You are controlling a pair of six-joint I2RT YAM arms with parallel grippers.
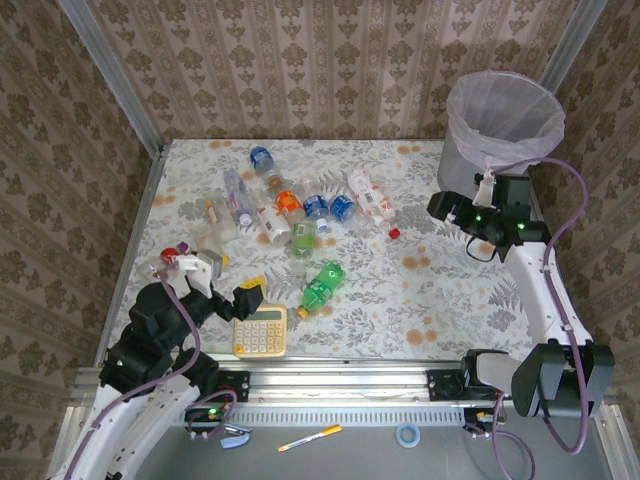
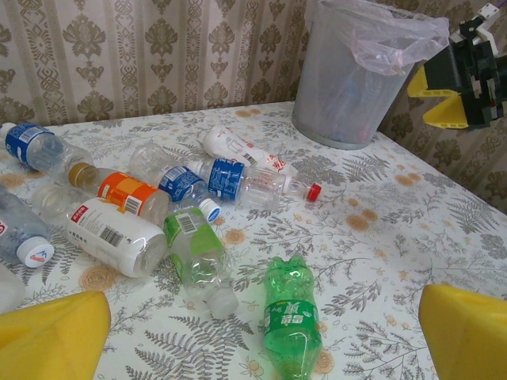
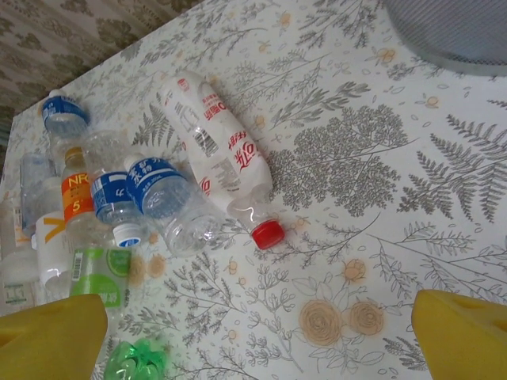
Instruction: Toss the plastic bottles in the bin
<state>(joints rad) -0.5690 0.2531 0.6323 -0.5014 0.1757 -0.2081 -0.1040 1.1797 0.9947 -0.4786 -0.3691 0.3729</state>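
Note:
The blue-labelled bottle beside the white bottle has its clear end [image 3: 195, 233] pointing toward the robot's open right gripper, so this gripper should keep moving closer until its fingers are on either side of the clear body [image 3: 177, 209].
Several plastic bottles [image 1: 300, 215] lie scattered across the middle of the floral table. A green bottle [image 1: 322, 286] [image 2: 291, 317] lies nearest, just ahead of my open left gripper [image 1: 225, 283] [image 2: 257, 339], which holds nothing. A white bottle with red print and a red cap [image 1: 372, 200] [image 3: 218, 146] lies ahead of my right gripper [image 1: 443, 208] [image 3: 255, 336], which hovers open and empty over bare table. Blue-labelled [image 3: 162, 198] and orange-labelled [image 2: 127, 192] bottles lie further left. The bin [image 1: 500, 125] [image 2: 356, 71], grey with a pale bag liner, stands at the far right corner.
A yellow calculator [image 1: 260, 330] lies at the near edge beside my left arm. Patterned walls close off the table on three sides. A pen [image 1: 310, 438] and a tape roll [image 1: 407, 434] lie below the front rail.

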